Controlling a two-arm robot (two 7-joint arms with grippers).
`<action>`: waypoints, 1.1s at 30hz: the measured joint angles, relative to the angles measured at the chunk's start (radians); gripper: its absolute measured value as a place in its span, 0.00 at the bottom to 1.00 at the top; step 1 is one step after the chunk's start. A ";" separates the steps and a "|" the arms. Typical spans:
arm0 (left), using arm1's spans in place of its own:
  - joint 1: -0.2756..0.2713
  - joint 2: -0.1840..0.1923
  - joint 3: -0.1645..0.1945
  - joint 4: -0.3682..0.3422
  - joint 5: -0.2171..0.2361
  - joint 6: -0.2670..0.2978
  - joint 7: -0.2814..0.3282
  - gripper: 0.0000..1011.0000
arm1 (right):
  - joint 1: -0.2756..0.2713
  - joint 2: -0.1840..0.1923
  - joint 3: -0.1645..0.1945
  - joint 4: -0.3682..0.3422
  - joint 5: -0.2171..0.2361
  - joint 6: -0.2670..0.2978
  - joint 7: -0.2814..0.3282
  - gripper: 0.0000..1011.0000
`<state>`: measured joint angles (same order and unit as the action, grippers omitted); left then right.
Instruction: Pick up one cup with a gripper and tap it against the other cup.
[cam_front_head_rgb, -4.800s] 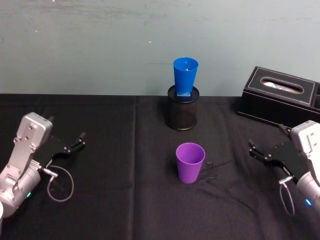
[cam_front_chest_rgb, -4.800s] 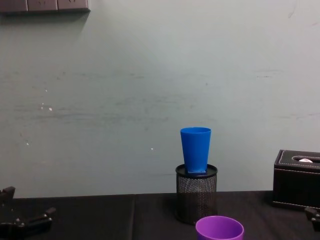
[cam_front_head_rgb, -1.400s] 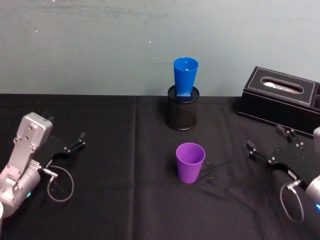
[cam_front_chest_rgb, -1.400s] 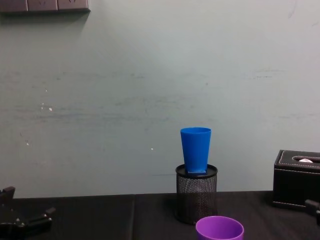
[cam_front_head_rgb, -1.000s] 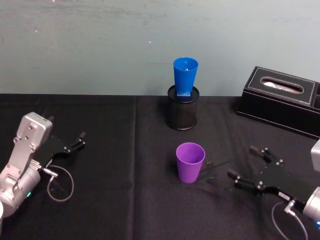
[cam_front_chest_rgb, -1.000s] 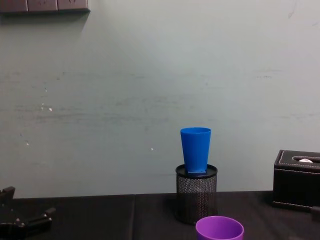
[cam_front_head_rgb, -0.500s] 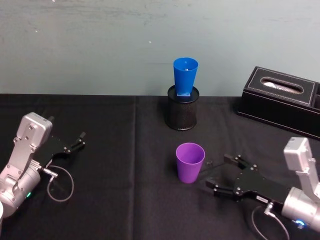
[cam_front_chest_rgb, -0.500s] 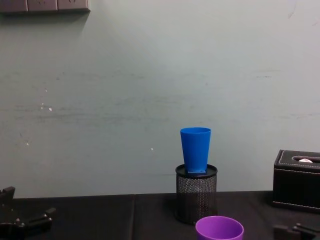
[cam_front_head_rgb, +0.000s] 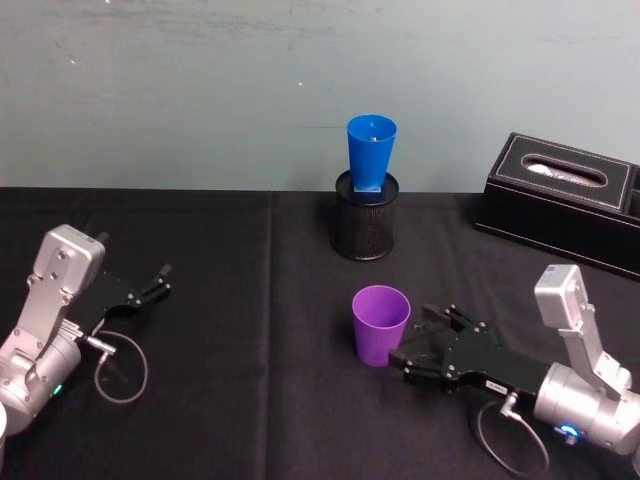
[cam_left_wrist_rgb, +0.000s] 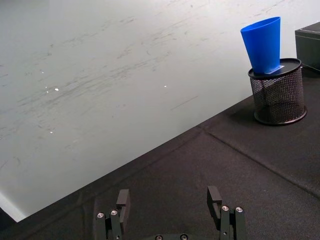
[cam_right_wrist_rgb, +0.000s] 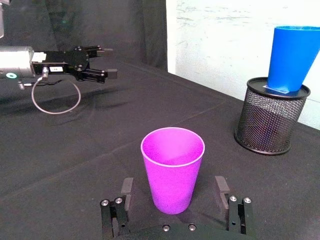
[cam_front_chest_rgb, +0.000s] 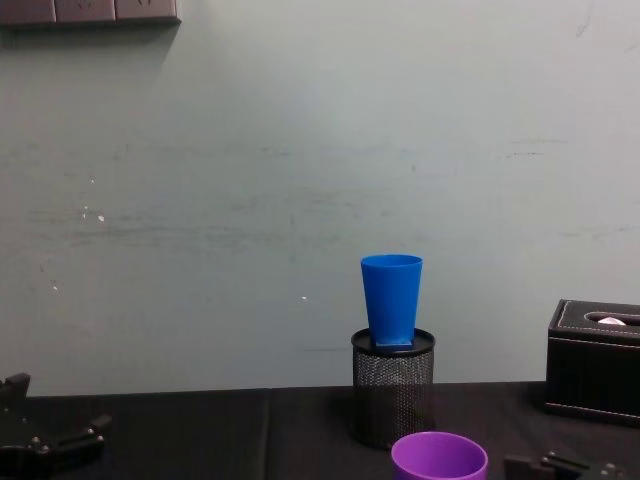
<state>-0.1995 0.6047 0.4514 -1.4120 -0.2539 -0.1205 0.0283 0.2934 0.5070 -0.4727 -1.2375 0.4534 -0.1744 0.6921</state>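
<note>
I expect the blue cup (cam_front_chest_rgb: 391, 298) to stay upright when I tap it with the purple cup, because the blue cup's base is well inside the pen holder's rim (cam_front_chest_rgb: 393, 345).
The purple cup (cam_front_head_rgb: 381, 325) (cam_right_wrist_rgb: 173, 175) (cam_front_chest_rgb: 439, 458) stands upright on the black cloth near the table's middle. My right gripper (cam_front_head_rgb: 420, 338) (cam_right_wrist_rgb: 173, 187) is open and low at the cup's right side. One finger sits on each side of the cup's lower part, with gaps showing. The blue cup (cam_front_head_rgb: 371, 152) (cam_right_wrist_rgb: 291, 59) (cam_front_chest_rgb: 391, 298) stands upright on a black mesh pen holder (cam_front_head_rgb: 364, 225) (cam_front_chest_rgb: 393, 398) behind the purple cup. My left gripper (cam_front_head_rgb: 160, 282) (cam_left_wrist_rgb: 168, 197) rests open at the far left with nothing between its fingers.
A black tissue box (cam_front_head_rgb: 560, 195) (cam_front_chest_rgb: 595, 360) stands at the back right. A loose cable loop (cam_front_head_rgb: 120, 368) hangs from the left arm. The wall (cam_front_head_rgb: 200, 90) rises right behind the table's far edge.
My right gripper has swung in from the right, low over the cloth, until its open fingers straddle the purple cup. Both cups and the left arm have stayed put.
</note>
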 joint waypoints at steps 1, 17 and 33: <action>0.000 0.000 0.000 0.000 0.000 0.000 0.000 1.00 | 0.005 -0.005 -0.001 0.008 -0.002 -0.001 0.002 0.99; 0.000 0.000 0.000 0.000 0.000 0.000 0.000 1.00 | 0.107 -0.096 -0.036 0.135 -0.035 -0.008 0.033 0.99; 0.000 0.000 0.000 0.000 0.000 0.000 0.000 1.00 | 0.142 -0.137 -0.043 0.178 -0.043 -0.014 0.035 0.99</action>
<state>-0.1995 0.6047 0.4514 -1.4120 -0.2539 -0.1205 0.0283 0.4355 0.3704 -0.5159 -1.0594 0.4100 -0.1880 0.7274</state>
